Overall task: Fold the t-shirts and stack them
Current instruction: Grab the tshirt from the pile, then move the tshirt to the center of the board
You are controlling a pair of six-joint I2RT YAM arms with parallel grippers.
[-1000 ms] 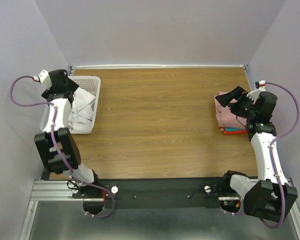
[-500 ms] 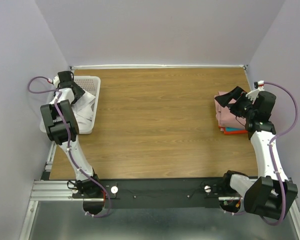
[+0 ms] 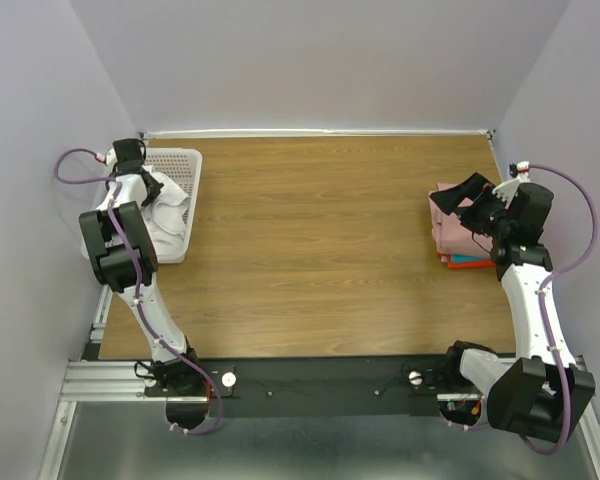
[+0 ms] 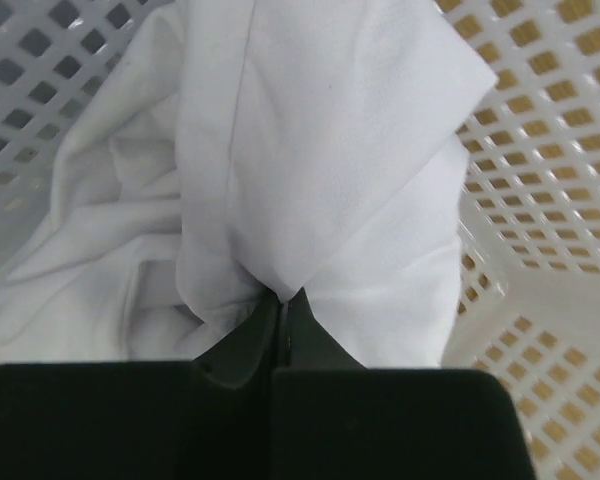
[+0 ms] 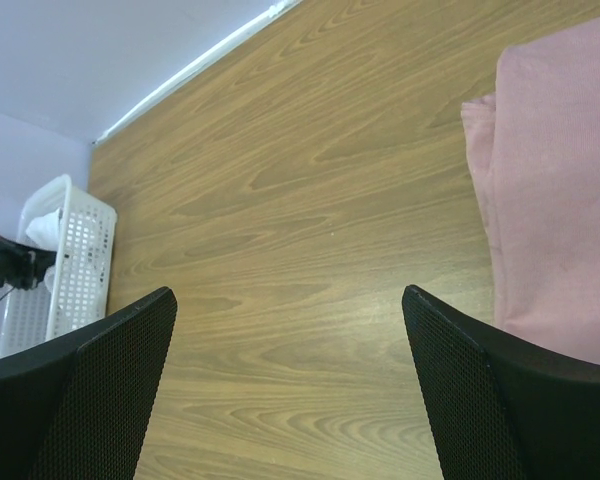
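Note:
The robot's left gripper is pinching a fold of the white t-shirt [image 4: 288, 262] and the middle of the wooden tabletop [image 3: 320, 240] is clear, so the robot should next lift the t-shirt out of the basket and carry it over to the middle of the tabletop.
A crumpled white t-shirt [image 3: 170, 212] lies in the white basket [image 3: 185, 157] at the far left. My left gripper [image 3: 150, 187] reaches down into the basket. In the left wrist view the left gripper [image 4: 283, 296] is shut, its tips pinching a fold of the white t-shirt [image 4: 310, 150]. At the right edge a folded dusty pink t-shirt [image 3: 443, 227] tops a stack, with thin blue and red-orange t-shirts [image 3: 468, 263] showing underneath. My right gripper [image 3: 458, 200] hovers open over the pink t-shirt [image 5: 560, 200], with nothing between the fingers of the right gripper [image 5: 288, 293].
The perforated basket wall [image 4: 540, 200] surrounds the white cloth closely on all sides. The basket [image 5: 75, 260] stands against the left wall. Bare wooden tabletop [image 3: 320, 230] lies between basket and stack. Walls close the table's left, back and right edges.
My left arm has swung further over the basket and its gripper has gone from open to shut on the white t-shirt. The right arm has barely moved.

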